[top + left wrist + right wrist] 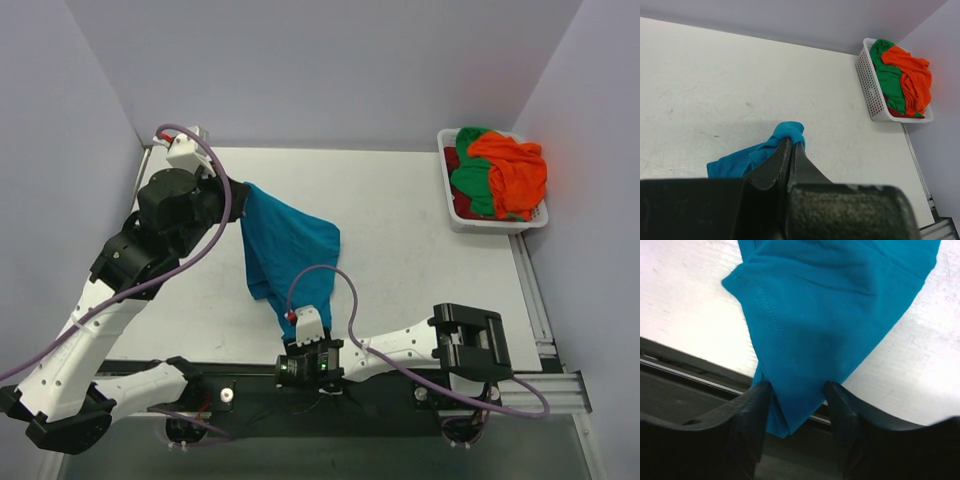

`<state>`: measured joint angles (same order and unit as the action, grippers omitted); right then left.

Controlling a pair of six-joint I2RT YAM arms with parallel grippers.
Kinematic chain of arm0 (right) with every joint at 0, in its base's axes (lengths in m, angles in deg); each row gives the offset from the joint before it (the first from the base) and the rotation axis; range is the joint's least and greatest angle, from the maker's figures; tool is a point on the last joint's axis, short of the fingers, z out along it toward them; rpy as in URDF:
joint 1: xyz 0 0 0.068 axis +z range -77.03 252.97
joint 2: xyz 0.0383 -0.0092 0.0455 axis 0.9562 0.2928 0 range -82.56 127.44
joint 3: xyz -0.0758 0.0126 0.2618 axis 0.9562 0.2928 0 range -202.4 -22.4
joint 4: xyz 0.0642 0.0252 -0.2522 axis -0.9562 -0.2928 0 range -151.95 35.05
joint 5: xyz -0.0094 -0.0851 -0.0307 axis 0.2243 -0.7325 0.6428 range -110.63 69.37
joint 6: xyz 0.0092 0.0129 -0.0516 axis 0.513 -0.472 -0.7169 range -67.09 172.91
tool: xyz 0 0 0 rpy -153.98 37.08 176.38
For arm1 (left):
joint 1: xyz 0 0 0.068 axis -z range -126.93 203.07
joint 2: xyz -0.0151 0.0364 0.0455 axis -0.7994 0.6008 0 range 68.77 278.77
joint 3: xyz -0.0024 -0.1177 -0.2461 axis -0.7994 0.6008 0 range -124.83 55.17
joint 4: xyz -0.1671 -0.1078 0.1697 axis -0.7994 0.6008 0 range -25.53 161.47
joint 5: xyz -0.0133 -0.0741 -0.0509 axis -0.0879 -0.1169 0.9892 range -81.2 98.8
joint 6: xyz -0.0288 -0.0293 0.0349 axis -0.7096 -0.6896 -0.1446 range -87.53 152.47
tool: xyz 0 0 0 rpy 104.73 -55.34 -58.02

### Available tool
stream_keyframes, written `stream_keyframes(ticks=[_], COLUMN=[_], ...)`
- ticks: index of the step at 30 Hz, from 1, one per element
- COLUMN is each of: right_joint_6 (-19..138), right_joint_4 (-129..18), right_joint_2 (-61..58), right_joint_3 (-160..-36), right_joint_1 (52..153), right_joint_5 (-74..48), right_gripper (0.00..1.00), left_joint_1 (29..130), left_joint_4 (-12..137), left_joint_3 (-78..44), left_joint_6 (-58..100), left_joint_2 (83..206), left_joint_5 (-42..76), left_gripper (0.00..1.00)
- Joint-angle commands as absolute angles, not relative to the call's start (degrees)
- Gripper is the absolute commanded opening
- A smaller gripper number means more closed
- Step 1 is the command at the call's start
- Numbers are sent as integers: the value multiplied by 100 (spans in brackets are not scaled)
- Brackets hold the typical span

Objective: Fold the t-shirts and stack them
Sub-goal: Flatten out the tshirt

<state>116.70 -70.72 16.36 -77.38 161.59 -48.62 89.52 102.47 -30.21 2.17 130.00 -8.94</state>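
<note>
My right gripper should grab the t-shirt's bottom corner [788,412], and both grippers should raise and stretch the t-shirt before folding, because the teal t-shirt hangs bunched [289,238] from my left gripper.
A teal blue t-shirt [290,250] hangs stretched from the far left down toward the near edge of the table. My left gripper [240,190] holds it raised; in the left wrist view that gripper [792,142] is shut on a bunched fold of the teal t-shirt [740,160]. My right gripper [305,345] is low at the table's near edge. In the right wrist view its jaws [797,387] stand apart, one on each side of the bottom corner of the teal t-shirt [830,305]. Orange [515,170], green [470,185] and dark red [452,160] t-shirts lie piled in the basket.
A white plastic basket [495,226] sits at the table's far right corner, also seen in the left wrist view [870,90]. A black rail [690,370] runs along the white table's [690,315] near edge, under the right gripper. Grey walls close in the back and sides.
</note>
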Motion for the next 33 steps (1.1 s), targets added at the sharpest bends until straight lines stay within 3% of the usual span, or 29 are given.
stream_keyframes(ticks=[1,5,10,16,22,29,33], right_joint_6=[11874,11769,12040,11901,10330,8404,7131], right_joint_4=[-7710,-7728,-8122,-9694,-10347,-10347,-9281], right_joint_2=[1824,1993,1275,-756,-2311,-3017,-3000], right_joint_3=[-7961,-8093,-7594,-7662,-8856,-10763,-11205], right_joint_1=[16262,16253,16052,15421,14374,13933,13828], right_joint_5=[-5122,-5025,-5209,-6219,-7141,-7985,-7944], right_gripper=[46,26,0,0,0,0,0], left_joint_1=[8919,8911,8902,8770,8463,8471,8480], left_joint_4=[10077,10059,10068,10173,10314,10393,10156], left_joint_3=[-3052,-3026,-3052,-3429,-4211,-4827,-4740], left_joint_6=[338,320,364,391,505,645,707], left_joint_2=[12845,12810,12819,12933,12994,12635,12502], left_joint_5=[-852,-869,-992,-1159,-1229,-1554,-1730], left_gripper=[0,0,0,0,0,0,0])
